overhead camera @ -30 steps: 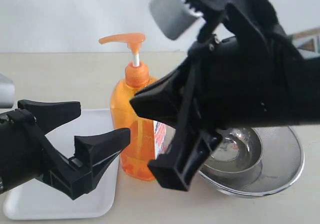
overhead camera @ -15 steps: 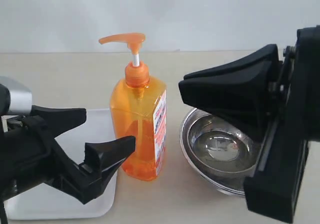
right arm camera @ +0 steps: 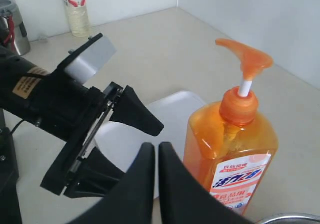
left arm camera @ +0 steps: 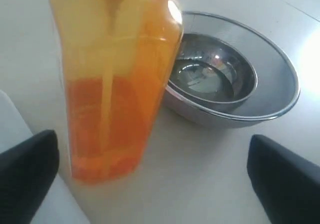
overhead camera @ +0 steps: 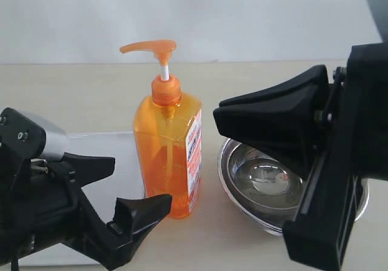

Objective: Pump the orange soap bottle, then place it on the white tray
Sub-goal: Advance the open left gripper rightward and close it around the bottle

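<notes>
The left gripper's open fingers tilt down at the orange soap bottle's base (overhead camera: 182, 208), so the robot should level and lift them to grip the bottle's upper body (overhead camera: 168, 127).
The orange soap bottle (overhead camera: 167, 156) stands upright on the table between the white tray (overhead camera: 124, 147) and a steel bowl, its pump head (overhead camera: 148, 45) raised. My left gripper (overhead camera: 140, 183) is open and low over the tray's near end. One fingertip (overhead camera: 163, 201) is close to the bottle's base, without touching that I can see. In the left wrist view the bottle (left arm camera: 115, 83) stands ahead of the wide gap between the fingers (left arm camera: 152, 144). My right gripper (overhead camera: 217, 116) is shut and empty, its tip pointing at the bottle's label from the right, apart from it. The right wrist view shows its fingers (right arm camera: 156, 146) pressed together beside the bottle (right arm camera: 232, 144).
A round steel mesh bowl (overhead camera: 267, 180) sits right of the bottle, partly hidden by my right arm. The tray (right arm camera: 170, 111) lies under my left arm. A pale drink bottle (right arm camera: 75, 8) and a dark canister (right arm camera: 12, 28) stand far off by the wall.
My right arm swung from in front of the bottle's top to the right side. My left gripper, still open, dropped lower and slid toward the bottle's base. The bottle stayed put.
</notes>
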Robot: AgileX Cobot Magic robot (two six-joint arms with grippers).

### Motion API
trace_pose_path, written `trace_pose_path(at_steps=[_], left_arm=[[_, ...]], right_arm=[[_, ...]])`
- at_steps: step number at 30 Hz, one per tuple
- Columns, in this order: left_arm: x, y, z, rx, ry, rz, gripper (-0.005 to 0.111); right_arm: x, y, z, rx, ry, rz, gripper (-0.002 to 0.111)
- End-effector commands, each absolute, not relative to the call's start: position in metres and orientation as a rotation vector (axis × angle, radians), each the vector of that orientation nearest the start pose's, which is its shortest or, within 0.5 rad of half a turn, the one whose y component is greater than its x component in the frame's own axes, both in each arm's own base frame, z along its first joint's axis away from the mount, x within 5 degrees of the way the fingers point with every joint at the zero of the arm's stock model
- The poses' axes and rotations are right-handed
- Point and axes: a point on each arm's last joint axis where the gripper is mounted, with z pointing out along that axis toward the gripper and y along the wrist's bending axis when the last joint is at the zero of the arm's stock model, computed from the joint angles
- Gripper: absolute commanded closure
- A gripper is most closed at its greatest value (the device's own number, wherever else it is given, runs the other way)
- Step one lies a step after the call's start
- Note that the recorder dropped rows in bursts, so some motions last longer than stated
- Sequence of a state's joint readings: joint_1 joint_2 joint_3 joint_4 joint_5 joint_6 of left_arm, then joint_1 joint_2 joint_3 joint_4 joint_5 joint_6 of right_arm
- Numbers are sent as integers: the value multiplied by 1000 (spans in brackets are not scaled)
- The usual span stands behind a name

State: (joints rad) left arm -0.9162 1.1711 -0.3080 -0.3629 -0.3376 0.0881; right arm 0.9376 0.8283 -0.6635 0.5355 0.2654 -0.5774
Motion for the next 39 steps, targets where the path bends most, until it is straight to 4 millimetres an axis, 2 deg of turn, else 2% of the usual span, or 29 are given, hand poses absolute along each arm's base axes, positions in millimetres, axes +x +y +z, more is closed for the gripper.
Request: trace_pose_path(at_steps=[1,9,16,20,24,26,32,39], left_arm=[[126,-152,190,668,2041,-588,12],[123,-141,181,668,1968,-547,12],[123,-139,182,642,1776,-572,12],[134,-150,155,665,1783,-518,12],[142,-159,142,620,1673,-555,12],[142,-161,134,645,1701,-546,12],[147,-161,129,620,1727,-501,12],[157,-172,138,575,1682,-517,12]], right_arm=[[94,149,332,-1009,1653,719,108],[94,149,332,-1009,1653,719,108],[95,149,333,-1001,1648,717,108],[94,149,333,-1002,1649,717,108],[94,149,333,-1004,1650,718,108],[94,149,333,-1009,1649,714,108],[95,149,333,-1007,1646,711,108],[95,149,333,-1005,1644,711,108]])
